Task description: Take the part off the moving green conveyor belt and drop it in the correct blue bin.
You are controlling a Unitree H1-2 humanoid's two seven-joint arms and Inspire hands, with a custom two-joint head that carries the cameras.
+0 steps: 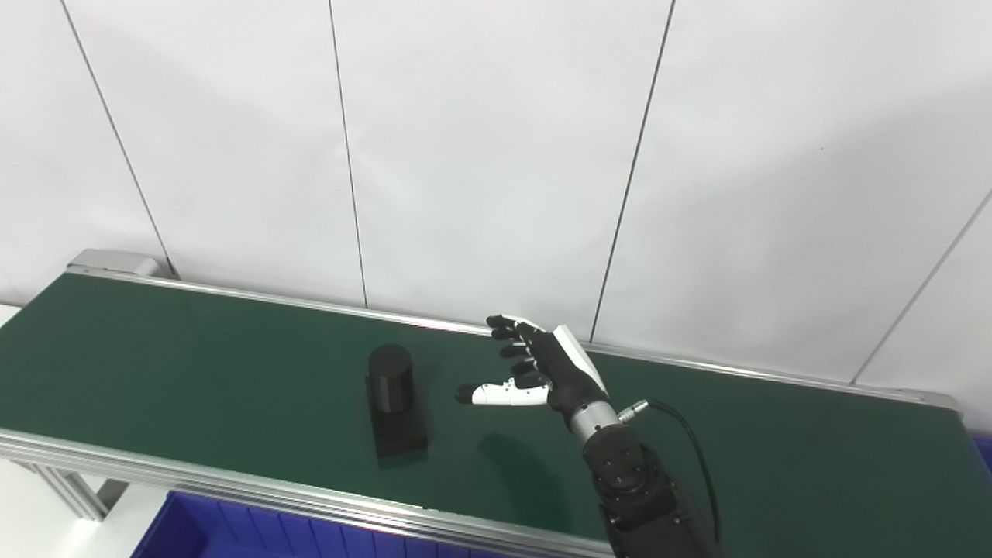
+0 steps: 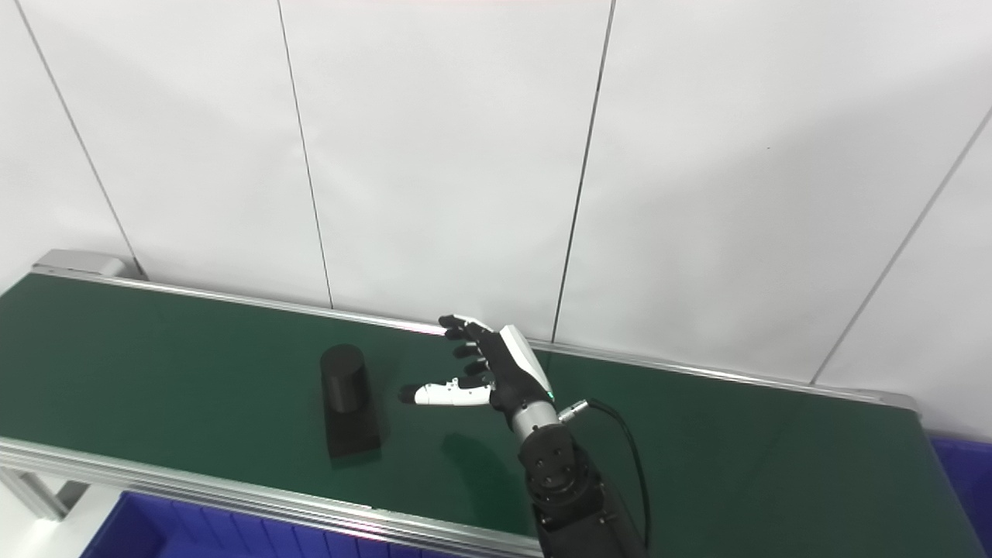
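The flat rectangular base (image 1: 401,435) will move rigidly along with the black cylinder (image 1: 391,380) when the robot lifts the cylinder, because the cylinder stands up from one end of its matching base.
A black part (image 1: 394,401), an upright cylinder on a flat rectangular base, rests on the green conveyor belt (image 1: 194,364) left of centre. My right hand (image 1: 535,368) hovers over the belt just right of the part, open, with its fingers spread and the white thumb pointing at the cylinder. A gap of belt separates thumb and part. In the right eye view the part (image 2: 347,404) and the hand (image 2: 484,368) stand the same way. My left hand is out of sight.
A blue bin (image 1: 232,531) lies below the belt's near rail at the bottom left; another blue bin edge (image 2: 965,473) shows at the right end. White wall panels back the belt. A black cable (image 1: 690,442) loops off my right wrist.
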